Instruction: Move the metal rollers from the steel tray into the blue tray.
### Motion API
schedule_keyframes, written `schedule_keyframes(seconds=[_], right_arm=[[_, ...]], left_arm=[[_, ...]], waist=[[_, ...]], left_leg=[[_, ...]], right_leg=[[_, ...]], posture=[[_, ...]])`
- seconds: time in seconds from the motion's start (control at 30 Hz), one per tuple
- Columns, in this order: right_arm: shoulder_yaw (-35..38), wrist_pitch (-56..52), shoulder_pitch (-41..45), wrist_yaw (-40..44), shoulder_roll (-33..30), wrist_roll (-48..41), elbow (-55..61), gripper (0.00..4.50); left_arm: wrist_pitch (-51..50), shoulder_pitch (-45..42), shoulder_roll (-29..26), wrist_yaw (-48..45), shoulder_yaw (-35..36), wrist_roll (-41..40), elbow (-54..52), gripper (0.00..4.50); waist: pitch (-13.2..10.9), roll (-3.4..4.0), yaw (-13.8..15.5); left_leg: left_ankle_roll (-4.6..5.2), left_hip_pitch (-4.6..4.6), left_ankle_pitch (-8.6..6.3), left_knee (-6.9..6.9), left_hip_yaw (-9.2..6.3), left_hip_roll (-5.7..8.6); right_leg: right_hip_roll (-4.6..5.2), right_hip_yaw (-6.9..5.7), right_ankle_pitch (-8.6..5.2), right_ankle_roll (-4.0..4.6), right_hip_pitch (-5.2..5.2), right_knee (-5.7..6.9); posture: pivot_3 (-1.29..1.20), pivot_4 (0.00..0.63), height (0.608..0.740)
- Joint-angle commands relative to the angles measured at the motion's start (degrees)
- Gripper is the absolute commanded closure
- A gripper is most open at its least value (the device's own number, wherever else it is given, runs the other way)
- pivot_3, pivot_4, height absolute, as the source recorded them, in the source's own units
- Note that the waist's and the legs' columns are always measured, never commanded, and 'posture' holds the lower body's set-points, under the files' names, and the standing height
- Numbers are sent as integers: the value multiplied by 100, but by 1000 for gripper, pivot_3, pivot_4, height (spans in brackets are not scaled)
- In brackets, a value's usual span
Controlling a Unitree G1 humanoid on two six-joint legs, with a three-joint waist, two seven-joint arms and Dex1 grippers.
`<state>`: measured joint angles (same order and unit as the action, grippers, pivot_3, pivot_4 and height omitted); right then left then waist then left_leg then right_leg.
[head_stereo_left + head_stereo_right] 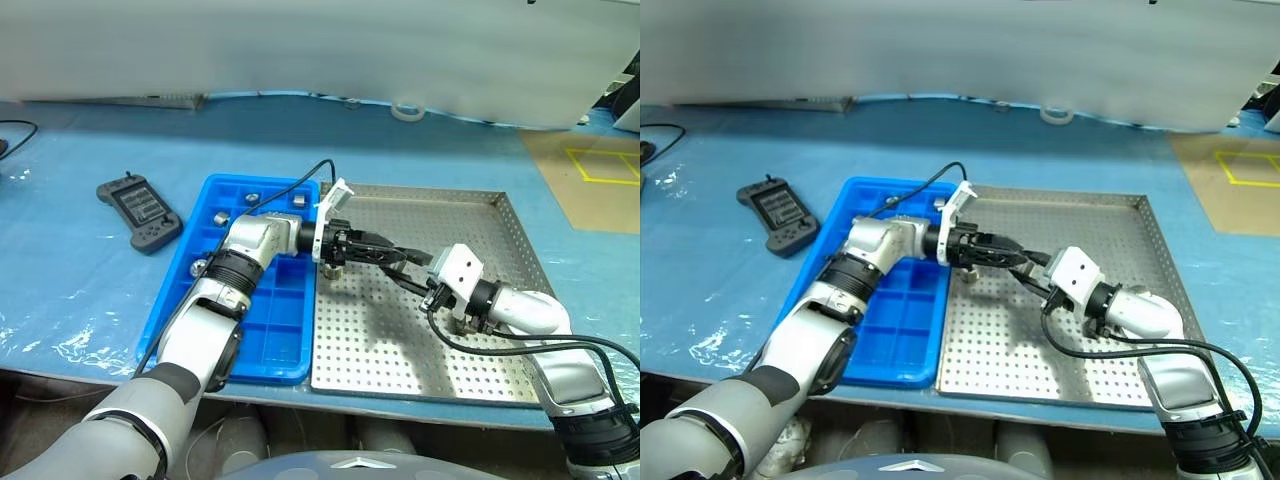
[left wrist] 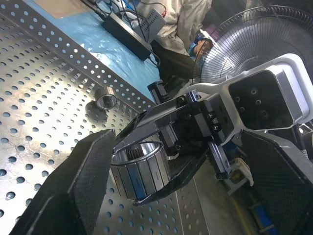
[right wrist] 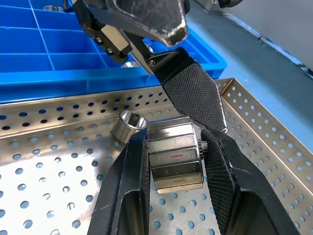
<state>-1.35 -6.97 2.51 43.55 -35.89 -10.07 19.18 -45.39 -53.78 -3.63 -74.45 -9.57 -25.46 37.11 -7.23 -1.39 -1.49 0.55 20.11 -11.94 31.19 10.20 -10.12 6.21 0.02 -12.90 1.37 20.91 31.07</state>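
Note:
The metal roller (image 2: 141,171) slants by one finger of my left gripper, so next my right gripper levels the roller (image 3: 175,154) and my left gripper centres on it before closing.
Over the steel tray (image 1: 480,215) my two grippers meet tip to tip. My right gripper (image 3: 182,169) is shut on a metal roller (image 3: 174,156), a short faceted silver cylinder gripped by its two ends. My left gripper (image 2: 186,181) reaches in from the blue tray's (image 1: 270,330) side and stands open. Its fingers (image 2: 93,171) straddle the same roller (image 2: 139,171), one lying close beside it. A second, hollow roller (image 3: 129,125) lies on the perforated floor just beyond. Some rollers (image 1: 220,216) sit in the blue tray's far compartments.
A black handheld controller (image 1: 140,212) lies on the blue table to the left of the blue tray. A roll of tape (image 1: 405,110) sits at the table's back edge. Beyond the steel tray's rim stand a fan (image 2: 259,34) and a person (image 2: 188,24).

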Motion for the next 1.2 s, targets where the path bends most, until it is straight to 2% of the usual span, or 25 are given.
schedule_keyframes(seconds=[0.03, 0.13, 0.23, 0.4, 0.5, 0.77, 0.9, 1.2], right_arm=[[327, 63, 305, -66, -41, -167, 204, 3312], [427, 19, 260, 4, -78, -265, 208, 3312], [752, -250, 149, 139, -101, -757, 318, 3312], [854, -321, 60, 117, -189, -793, 532, 3312], [484, -493, 157, -99, -16, -643, 845, 3312], [286, -609, 447, -73, -50, -574, 814, 3312], [279, -566, 572, 44, -95, -573, 671, 3312], [377, -402, 945, 258, -137, -600, 199, 3312]], left_arm=[[59, -163, 128, 48, 67, -11, 85, 213], [263, -307, 90, 178, 277, 23, 351, 213], [506, -573, 46, 369, 576, 11, 822, 213], [709, -731, 82, 379, 742, 78, 1186, 213], [519, -628, 193, 159, 633, 38, 983, 213], [-195, -571, 258, 20, 802, -247, 665, 213], [-500, -460, 141, -75, 691, -272, 433, 213], [-635, -300, 290, 14, 492, -222, 193, 213]], waist=[[0, 1, -11], [0, 2, -10], [0, 2, -21], [-2, 9, -28], [-2, 10, -29], [-7, 17, -46], [-9, 20, -65], [-11, 22, -69]], left_leg=[[2, 1, -1, 1, 0, 1], [11, 2, -6, 0, 0, 6], [20, 10, -11, 2, 0, 10], [33, 11, -19, 3, 2, 18], [33, 12, -19, 2, 2, 18], [33, 13, -19, 3, 5, 22], [31, 12, -18, 1, 5, 21], [39, 23, -22, 2, 6, 24]], right_leg=[[1, 0, 0, 0, 1, -1], [7, -2, 0, 0, -3, -8], [8, -1, 0, 0, 0, -12], [18, -1, 0, 1, -3, -18], [18, -3, 0, 1, -2, -20], [24, -1, 0, 1, -1, -21], [23, 0, 0, 1, 0, -22], [25, -1, -1, 2, 3, -26]], posture=[[-345, 150, 740], [-341, 150, 740], [-337, 150, 740], [-337, 150, 740], [-337, 150, 740], [-339, 150, 740], [-339, 150, 740], [-339, 150, 740]])
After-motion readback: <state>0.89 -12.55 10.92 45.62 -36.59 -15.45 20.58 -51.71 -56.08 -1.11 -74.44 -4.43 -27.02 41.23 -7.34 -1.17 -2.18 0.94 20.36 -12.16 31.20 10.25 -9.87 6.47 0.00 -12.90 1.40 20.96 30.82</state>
